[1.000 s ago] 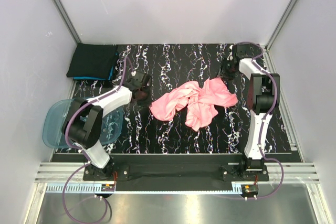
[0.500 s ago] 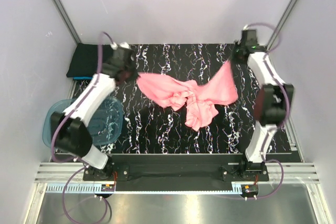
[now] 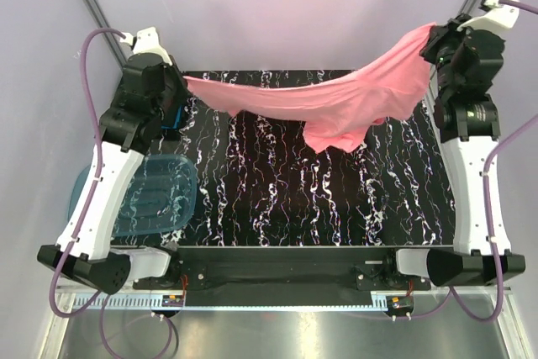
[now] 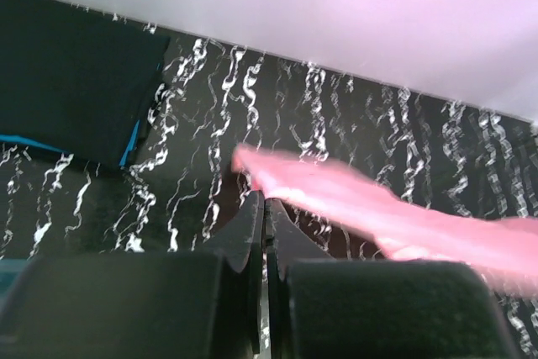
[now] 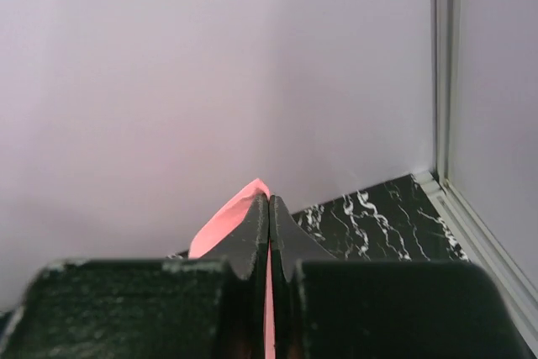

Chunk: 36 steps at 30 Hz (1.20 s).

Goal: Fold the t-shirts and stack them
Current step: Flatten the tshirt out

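The salmon-pink t-shirt is hanging as a narrow, sagging band (image 3: 324,109), so my left gripper and my right gripper should both swing down to spread the t-shirt out toward the near edge (image 3: 282,245).
The salmon-pink t-shirt (image 3: 336,98) hangs stretched in the air between both arms, above the black marbled table (image 3: 277,199). My left gripper (image 3: 179,83) is shut on its left end; the cloth (image 4: 361,208) runs off to the right from the fingertips (image 4: 252,208). My right gripper (image 3: 430,38) is shut on the right end, high near the back right corner, with a pink corner (image 5: 231,220) poking out beside the jaws. A loose fold sags below the middle right. A folded black t-shirt (image 4: 71,77) lies on a teal-blue one at the table's back left corner.
A translucent blue plastic tub (image 3: 139,195) stands at the table's left edge, partly behind the left arm. White walls close the back and both sides. A metal rail runs along the near edge.
Both arms have risen and spread apart. The pink t-shirt has gone from a crumpled heap on the table to a stretched span hanging in the air.
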Each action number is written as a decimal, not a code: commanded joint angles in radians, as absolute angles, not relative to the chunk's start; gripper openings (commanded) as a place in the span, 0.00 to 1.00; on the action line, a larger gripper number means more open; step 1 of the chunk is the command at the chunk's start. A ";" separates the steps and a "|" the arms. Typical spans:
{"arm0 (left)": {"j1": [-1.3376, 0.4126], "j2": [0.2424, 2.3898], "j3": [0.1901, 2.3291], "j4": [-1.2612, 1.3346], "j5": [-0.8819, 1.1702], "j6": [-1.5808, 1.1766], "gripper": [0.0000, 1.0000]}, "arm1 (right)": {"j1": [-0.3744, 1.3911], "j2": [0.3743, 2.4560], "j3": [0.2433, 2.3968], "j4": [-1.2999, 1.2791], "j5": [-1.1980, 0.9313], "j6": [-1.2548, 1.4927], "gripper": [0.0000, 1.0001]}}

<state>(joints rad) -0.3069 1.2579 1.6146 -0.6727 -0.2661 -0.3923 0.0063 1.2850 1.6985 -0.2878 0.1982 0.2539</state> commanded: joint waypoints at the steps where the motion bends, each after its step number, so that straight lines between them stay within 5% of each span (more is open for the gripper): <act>1: -0.308 1.255 1.641 -0.696 -0.293 -0.357 0.00 | 0.006 1.312 1.657 -0.333 0.258 0.216 0.00; 24: -0.311 0.632 1.460 -0.436 0.235 -0.595 0.00 | 0.008 0.591 1.778 -0.454 0.201 0.227 0.00; 36: -0.311 0.661 1.533 -0.561 0.236 -0.609 0.00 | 0.006 0.638 1.852 -0.511 0.167 0.142 0.00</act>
<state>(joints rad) -0.3099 0.6041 1.5444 -0.5552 0.2329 -0.6037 0.0063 0.5301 1.8885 -0.5011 0.1658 0.2138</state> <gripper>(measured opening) 0.009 0.010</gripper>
